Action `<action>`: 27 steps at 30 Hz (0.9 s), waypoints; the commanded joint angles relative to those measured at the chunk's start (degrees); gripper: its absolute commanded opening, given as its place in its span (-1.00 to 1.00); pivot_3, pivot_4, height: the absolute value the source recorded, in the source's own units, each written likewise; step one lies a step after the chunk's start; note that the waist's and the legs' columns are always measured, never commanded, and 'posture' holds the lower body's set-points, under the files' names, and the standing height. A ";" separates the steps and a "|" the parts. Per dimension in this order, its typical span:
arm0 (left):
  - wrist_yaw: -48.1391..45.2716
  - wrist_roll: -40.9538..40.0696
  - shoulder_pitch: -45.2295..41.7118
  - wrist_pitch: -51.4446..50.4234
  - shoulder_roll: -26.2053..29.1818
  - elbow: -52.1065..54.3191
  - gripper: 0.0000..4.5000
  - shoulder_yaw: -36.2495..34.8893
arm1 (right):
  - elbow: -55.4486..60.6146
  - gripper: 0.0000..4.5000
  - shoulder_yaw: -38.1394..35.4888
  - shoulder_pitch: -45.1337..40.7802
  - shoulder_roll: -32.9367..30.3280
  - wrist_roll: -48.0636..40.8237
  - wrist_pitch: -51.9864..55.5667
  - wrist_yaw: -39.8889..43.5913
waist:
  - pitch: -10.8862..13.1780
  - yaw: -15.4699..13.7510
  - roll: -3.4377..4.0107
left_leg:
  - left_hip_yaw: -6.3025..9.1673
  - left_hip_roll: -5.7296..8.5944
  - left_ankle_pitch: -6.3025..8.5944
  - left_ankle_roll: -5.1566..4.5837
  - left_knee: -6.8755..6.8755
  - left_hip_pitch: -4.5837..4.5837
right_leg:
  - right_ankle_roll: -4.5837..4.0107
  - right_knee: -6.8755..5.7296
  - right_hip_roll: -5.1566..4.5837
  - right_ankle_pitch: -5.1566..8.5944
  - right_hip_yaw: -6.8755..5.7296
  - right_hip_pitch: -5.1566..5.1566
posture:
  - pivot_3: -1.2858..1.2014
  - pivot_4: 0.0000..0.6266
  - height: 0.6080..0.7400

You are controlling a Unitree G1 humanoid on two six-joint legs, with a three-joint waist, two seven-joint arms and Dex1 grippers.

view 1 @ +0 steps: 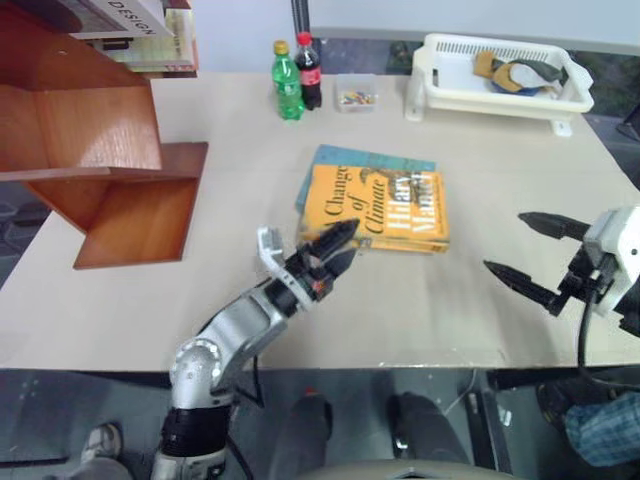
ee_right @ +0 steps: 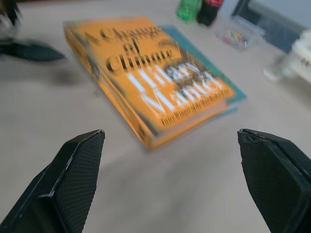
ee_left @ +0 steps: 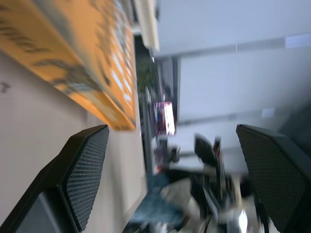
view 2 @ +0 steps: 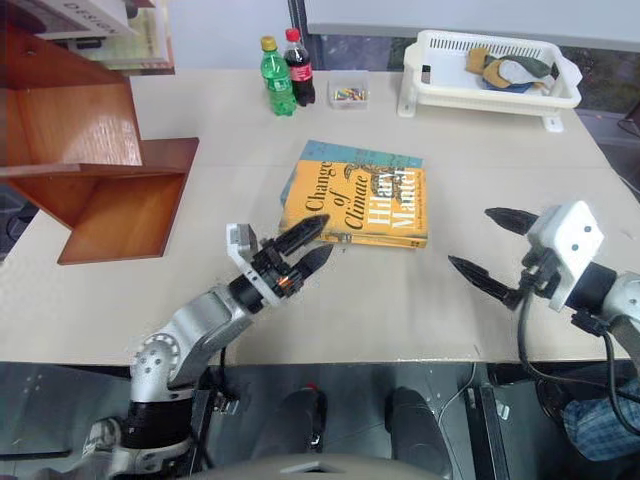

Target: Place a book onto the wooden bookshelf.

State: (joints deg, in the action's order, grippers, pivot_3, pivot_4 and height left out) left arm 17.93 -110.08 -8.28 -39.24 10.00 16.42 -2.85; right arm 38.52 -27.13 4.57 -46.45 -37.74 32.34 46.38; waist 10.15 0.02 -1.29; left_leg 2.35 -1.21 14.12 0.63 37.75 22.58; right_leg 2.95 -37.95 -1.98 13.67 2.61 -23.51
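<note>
I expect that when I lift the orange-yellow book [view 1: 375,207], the teal book will stay behind flat, because its far edge [view 1: 372,158] sticks out crooked from under the orange-yellow cover.
The orange-yellow book [view 1: 375,207] lies flat in the middle of the table, on top of a teal book [view 1: 370,158]. The wooden bookshelf [view 1: 100,150] stands at the far left of the table. My left gripper [view 1: 346,244] is open at the book's near left corner, its upper finger over the book's edge. My right gripper [view 1: 505,241] is open and hangs to the right of the book, apart from it. In the right wrist view the book [ee_right: 146,77] lies ahead of the open right gripper [ee_right: 171,133]. In the left wrist view the book's corner [ee_left: 73,58] sits beside the open left gripper [ee_left: 172,128].
A green bottle [view 1: 288,82], a cola bottle [view 1: 309,70] and a small clear box [view 1: 356,95] stand at the table's back. A white basket [view 1: 500,75] sits at the back right. A "DESIGN" book [view 1: 125,20] rests on the shelf's top.
</note>
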 commanded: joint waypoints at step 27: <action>13.30 10.33 -12.81 6.31 -17.81 -17.54 1.00 0.95 | 9.52 0.99 -5.60 11.00 1.44 -7.73 -1.68 -1.19 | -0.05 -1.01 0.00 | 0.32 0.20 0.01 -0.02 0.56 0.11 | -0.03 0.14 0.08 0.02 -0.02 0.34 | 0.03 -0.52 1.00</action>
State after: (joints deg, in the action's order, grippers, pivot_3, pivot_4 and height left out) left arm 32.74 -100.82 -20.30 -32.95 -5.18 0.15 -1.99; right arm 46.24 -30.53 15.52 -44.61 -44.57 31.70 45.61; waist 10.10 -0.99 -1.29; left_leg 2.68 -1.00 14.13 0.61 38.31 22.69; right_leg 2.92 -37.80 -1.90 13.70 2.58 -23.16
